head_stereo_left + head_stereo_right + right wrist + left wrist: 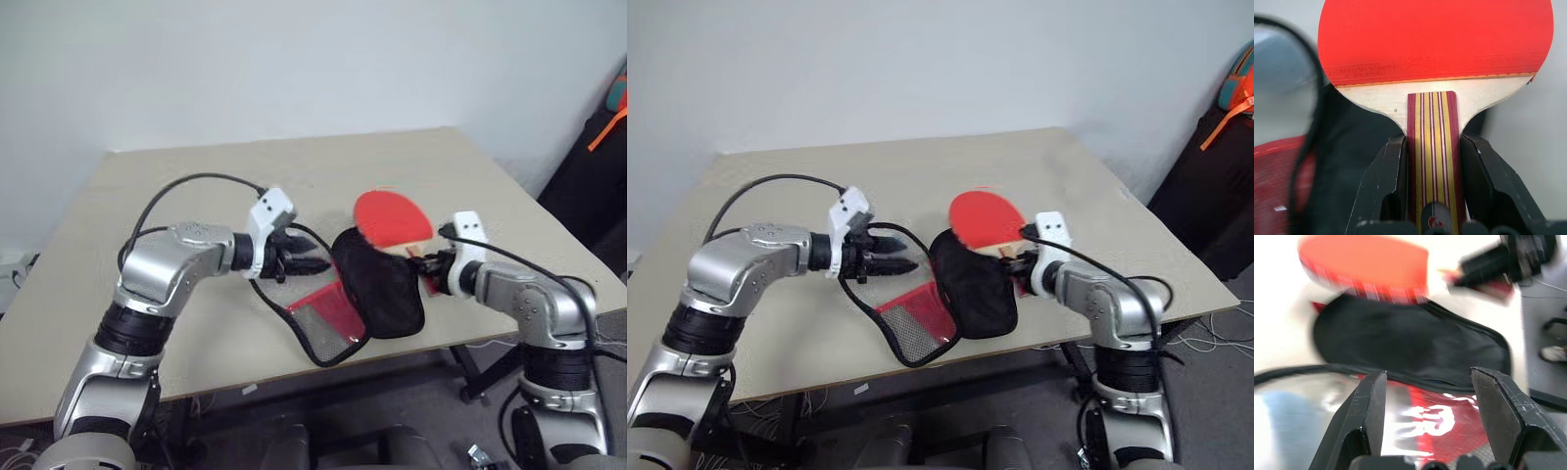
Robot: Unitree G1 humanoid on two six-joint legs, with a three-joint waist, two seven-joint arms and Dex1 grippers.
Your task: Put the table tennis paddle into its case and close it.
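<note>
A pale blue patch (1290, 416) can be seen through the case flap's clear window (1327, 404), so I should expect a fluffy toy to be uncovered on the table when I fold the flap over.
The table tennis paddle (392, 217) has a red rubber face and a striped wooden handle (1432, 147). My right gripper (1432, 139) is shut on that handle and holds the blade just above the case's far end. The case (377, 289) lies open near the table's front edge. Its black lining faces up, and its red mesh flap (328, 315) with black edging spreads to the left. My left gripper (318, 259) reaches in from the left, and its fingers (1369, 401) stand apart over the red flap with the white logo (1430, 418). I see nothing clamped between them.
The beige table (196, 176) reaches back to a plain wall. The case's flap lies near the table's front edge. A dark bag with orange straps (612, 108) stands off the table's right side. Cables run along both wrists.
</note>
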